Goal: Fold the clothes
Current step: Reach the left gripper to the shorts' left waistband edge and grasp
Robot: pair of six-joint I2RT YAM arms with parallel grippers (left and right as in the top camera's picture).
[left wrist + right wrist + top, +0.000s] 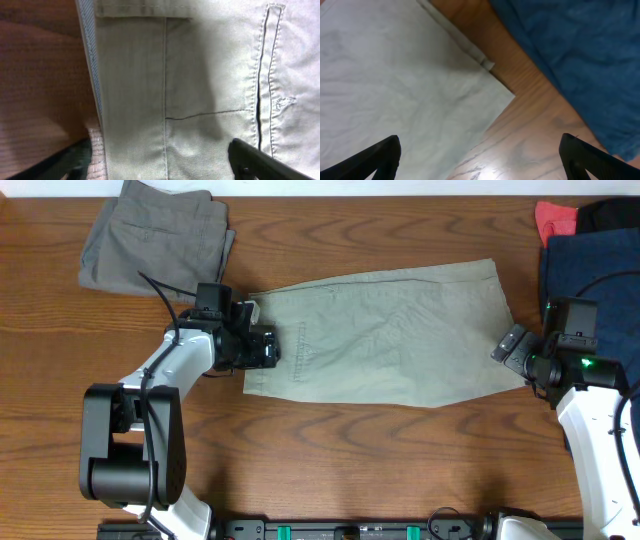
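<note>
The shorts' leg hem [514, 376] is close to the navy garment next to my right gripper. Next, I pull the shorts away by the waistband [132, 110] with my left gripper first.
The pale khaki-green shorts [390, 335] lie flat across the middle of the table, waistband at the left and leg hems at the right. My left gripper [268, 346] is open over the waistband end; in the left wrist view its fingers [160, 167] straddle the waistband edge, seam and a back pocket [264, 75]. My right gripper [512, 346] is open well above the right leg corner; the right wrist view shows that corner [490, 95] between its spread fingers [480, 157], with cloth under the left finger and bare wood under the right.
Darker grey-olive shorts [155, 235] lie folded at the back left. A navy blue garment [590, 275] lies at the right edge, close to my right arm, also in the right wrist view [580, 55]. A red cloth [556, 220] and a dark one sit behind it.
</note>
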